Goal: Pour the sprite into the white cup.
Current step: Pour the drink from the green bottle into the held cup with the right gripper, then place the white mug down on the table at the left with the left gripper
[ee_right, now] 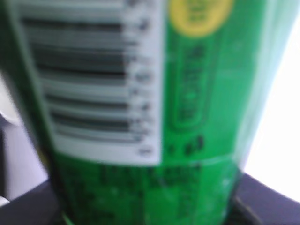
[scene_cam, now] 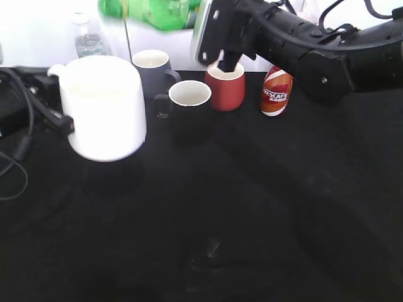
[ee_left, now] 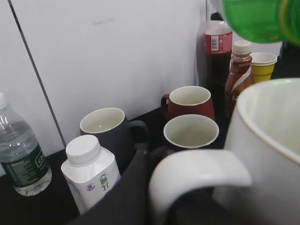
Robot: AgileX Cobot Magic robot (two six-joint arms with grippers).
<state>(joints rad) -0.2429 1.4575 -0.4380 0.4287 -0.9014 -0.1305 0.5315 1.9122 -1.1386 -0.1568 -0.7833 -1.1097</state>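
I should keep lowering the white cup with my left gripper until it stands next to the water bottle [scene_cam: 89, 41], because the cup hangs by its loop handle with its base [scene_cam: 113, 151] facing the table.
The white cup [scene_cam: 104, 107] hangs tilted above the black table at the left. My left gripper [ee_left: 161, 206] is shut on its loop handle [ee_left: 197, 171]; the cup's rim fills the right of the left wrist view [ee_left: 272, 117]. The sprite [scene_cam: 157, 12] lies nearly level at the top of the exterior view, its neck end over the cup. My right gripper [scene_cam: 217, 38] is shut on its body. The green label and barcode fill the right wrist view [ee_right: 140, 117]. Its green end shows above the cup rim in the left wrist view [ee_left: 255, 18]. I cannot see any stream.
Behind the cup stand a grey mug [scene_cam: 151, 63], a black mug with white inside [scene_cam: 189, 100], a red mug [scene_cam: 225, 85], a Nescafe bottle [scene_cam: 276, 91] and a water bottle [scene_cam: 88, 38]. A white milk bottle [ee_left: 89, 173], a cola bottle [ee_left: 218, 51] and a yellow paper cup [ee_left: 263, 65] stand near them.
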